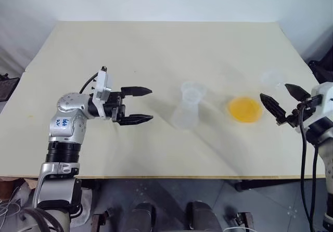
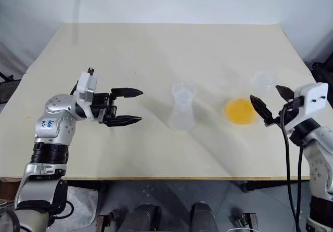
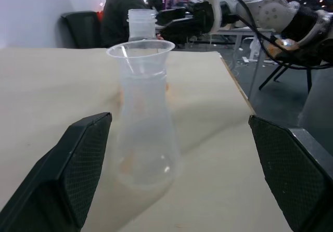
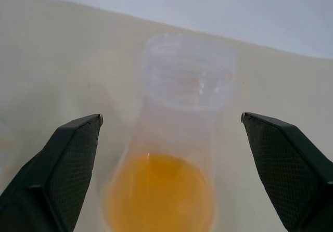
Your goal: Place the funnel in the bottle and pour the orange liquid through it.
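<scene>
My gripper will pour the orange liquid [image 1: 245, 108], which fills only the flask's base [image 1: 244, 115], so the liquid will run through the funnel and cover just the bottle's bottom.
The bottle [image 1: 184, 116], a clear empty flask, stands upright mid-table. A clear flared cone, which I take for the funnel [image 3: 140, 55], sits in its neck. My left gripper [image 1: 151, 104] is open and level a short way to the bottle's left, pointing at it and touching nothing. The orange liquid [image 1: 244, 110] lies in the bottom of a second clear flask with a threaded neck [image 4: 187, 76], further right. My right gripper [image 1: 281, 98] is open beside that flask. In the right wrist view the flask stands ahead between the two fingers [image 4: 62, 164], apart from both.
The beige table [image 1: 156, 50] has bare surface behind and in front of the two flasks, and its right edge runs close past the right gripper. Beyond the table, a seated person [image 3: 122, 8], a dark chair and a lit screen show in the left wrist view.
</scene>
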Motion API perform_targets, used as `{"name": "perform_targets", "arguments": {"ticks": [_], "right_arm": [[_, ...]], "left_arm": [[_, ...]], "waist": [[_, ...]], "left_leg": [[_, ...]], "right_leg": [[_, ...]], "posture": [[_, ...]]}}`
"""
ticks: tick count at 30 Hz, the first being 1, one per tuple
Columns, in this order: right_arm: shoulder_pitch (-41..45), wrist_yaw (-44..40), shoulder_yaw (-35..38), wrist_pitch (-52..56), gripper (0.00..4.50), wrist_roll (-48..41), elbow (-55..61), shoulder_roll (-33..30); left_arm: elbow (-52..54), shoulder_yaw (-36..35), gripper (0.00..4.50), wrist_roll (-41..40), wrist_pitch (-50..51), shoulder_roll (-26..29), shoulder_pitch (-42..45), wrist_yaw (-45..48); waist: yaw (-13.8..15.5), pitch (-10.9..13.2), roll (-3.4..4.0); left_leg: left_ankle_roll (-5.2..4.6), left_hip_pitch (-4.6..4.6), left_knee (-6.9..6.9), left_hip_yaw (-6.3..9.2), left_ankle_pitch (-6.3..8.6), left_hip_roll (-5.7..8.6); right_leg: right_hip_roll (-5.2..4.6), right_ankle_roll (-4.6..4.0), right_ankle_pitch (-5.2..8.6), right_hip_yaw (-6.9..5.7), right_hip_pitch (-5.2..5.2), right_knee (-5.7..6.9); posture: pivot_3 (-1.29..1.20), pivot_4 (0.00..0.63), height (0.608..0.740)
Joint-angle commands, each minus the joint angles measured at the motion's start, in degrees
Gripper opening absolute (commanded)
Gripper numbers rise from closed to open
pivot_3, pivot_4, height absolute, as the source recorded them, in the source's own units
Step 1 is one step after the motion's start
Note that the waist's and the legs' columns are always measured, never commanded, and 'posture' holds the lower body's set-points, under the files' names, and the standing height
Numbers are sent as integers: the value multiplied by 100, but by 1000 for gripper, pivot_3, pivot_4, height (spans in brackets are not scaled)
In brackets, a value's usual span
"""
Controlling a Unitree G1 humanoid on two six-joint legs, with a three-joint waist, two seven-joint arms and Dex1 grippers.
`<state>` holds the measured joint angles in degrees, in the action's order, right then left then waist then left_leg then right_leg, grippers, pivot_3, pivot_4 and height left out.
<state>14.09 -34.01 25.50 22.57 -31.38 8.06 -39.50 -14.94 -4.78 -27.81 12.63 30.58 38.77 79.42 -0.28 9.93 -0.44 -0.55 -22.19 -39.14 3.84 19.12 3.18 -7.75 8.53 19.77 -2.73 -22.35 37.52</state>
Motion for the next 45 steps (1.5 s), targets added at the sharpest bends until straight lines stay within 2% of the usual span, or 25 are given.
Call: {"name": "perform_targets", "arguments": {"ticks": [1,10,17,20,23,24,33,37,45], "right_arm": [[433,-62,-163,-264,4500,157,-417,30],[1090,-6,-378,-437,4500,263,-1115,202],[1246,71,-382,-333,4500,219,-1204,273],[1254,117,-356,-268,3877,193,-1183,293],[1203,126,-337,-211,2894,159,-1107,290],[1194,138,-324,-198,2844,144,-1084,295],[1156,314,-464,50,2844,134,-201,260],[1296,521,-932,312,2844,487,641,96],[1955,876,-1814,658,2844,1288,1542,-27]], "left_arm": [[382,-133,4483,-185,73,94,-71,-111],[616,-156,4483,-246,174,124,-183,-256],[689,-149,4483,-265,195,150,-178,-313],[692,-138,4500,-264,190,140,-163,-333],[679,-120,4500,-256,183,125,-150,-341],[658,-112,4500,-250,176,116,-138,-343],[304,-23,4500,-136,-18,-11,58,-342],[-103,56,4500,-10,-260,-190,304,-369],[-746,199,4500,171,-619,-423,655,-247]], "waist": [[-7,0,0],[-2,1,1],[-1,1,2],[0,1,2],[-5,1,2],[-5,1,2],[-1,5,9],[-1,8,13],[-4,8,13]], "left_leg": [[0,0,0,0,0,-1],[0,-2,1,1,0,1],[0,-2,1,1,0,0],[0,-3,1,1,0,1],[0,-2,1,1,0,1],[0,-3,1,1,0,1],[0,-4,1,1,0,1],[0,-7,1,0,0,1],[0,-10,2,0,0,3]], "right_leg": [[0,0,0,0,0,0],[-3,0,0,-1,-2,-2],[-3,0,0,-2,-3,-2],[-4,0,0,-1,-2,-1],[-3,0,0,-2,-3,-2],[-3,0,0,-1,-3,-2],[-3,0,0,-1,-4,-3],[-2,0,0,-2,-8,-3],[-2,0,0,-3,-13,-2]], "posture": [[0,150,740],[0,150,740],[0,150,740],[0,150,740],[0,150,740],[0,150,740],[0,150,740],[0,150,740],[0,150,740]]}}
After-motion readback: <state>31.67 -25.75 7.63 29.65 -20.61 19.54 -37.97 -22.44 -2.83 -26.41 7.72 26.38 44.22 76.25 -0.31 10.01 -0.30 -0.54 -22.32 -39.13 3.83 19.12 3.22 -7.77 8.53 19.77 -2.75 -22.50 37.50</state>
